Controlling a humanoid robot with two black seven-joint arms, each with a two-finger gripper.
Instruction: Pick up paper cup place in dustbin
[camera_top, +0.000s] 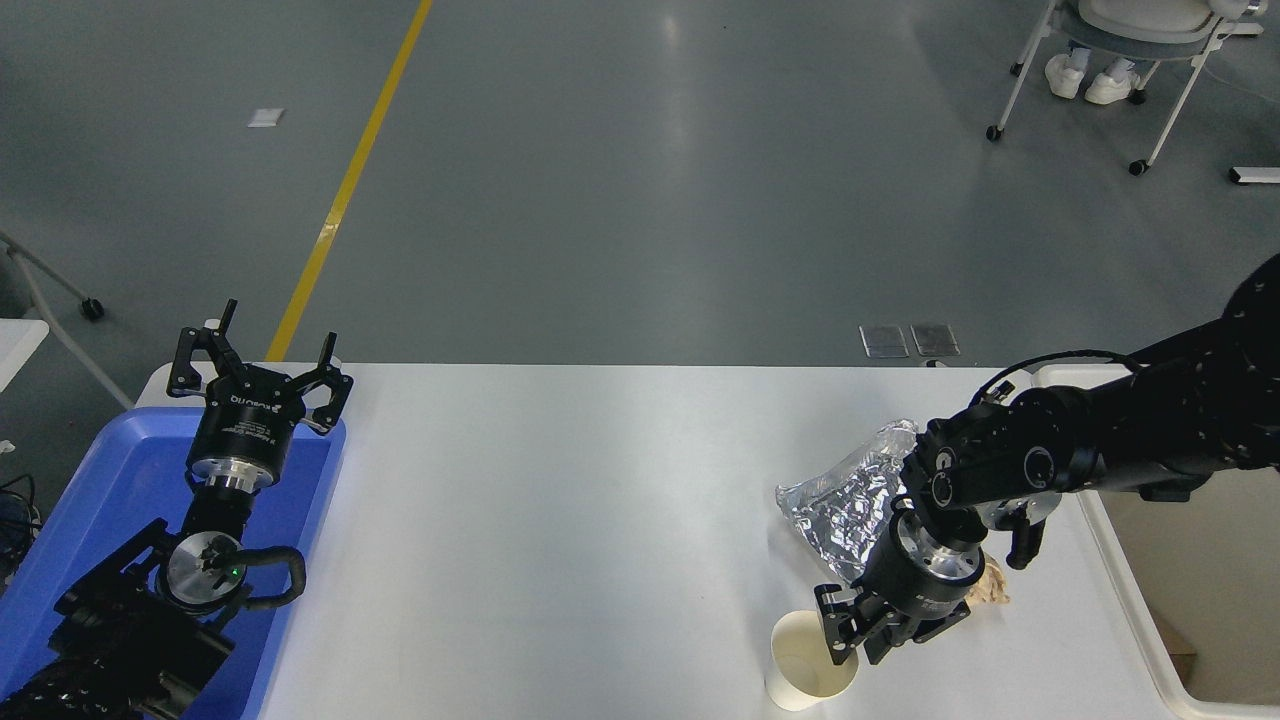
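The paper cup will tip to the side when I lift and carry it, because my right gripper's fingers straddle only one side of the paper cup's rim.
The paper cup (805, 668) stands upright and open-topped near the table's front edge, right of centre. My right gripper (857, 640) points down at the cup's right rim. Its fingers are apart, one over the cup's mouth and the other just outside the wall. The cup rests on the table. The cream-white dustbin (1210, 600) stands at the table's right end, partly behind my right arm. My left gripper (260, 372) is parked open over the far end of the blue tray.
A crinkled silver foil pouch (845, 500) lies just behind the right gripper. A tan paper ball (994, 588) peeks out beside the wrist. The blue tray (90, 500) fills the left end. A wheeled chair and a person's shoes (1085, 78) are far back right.
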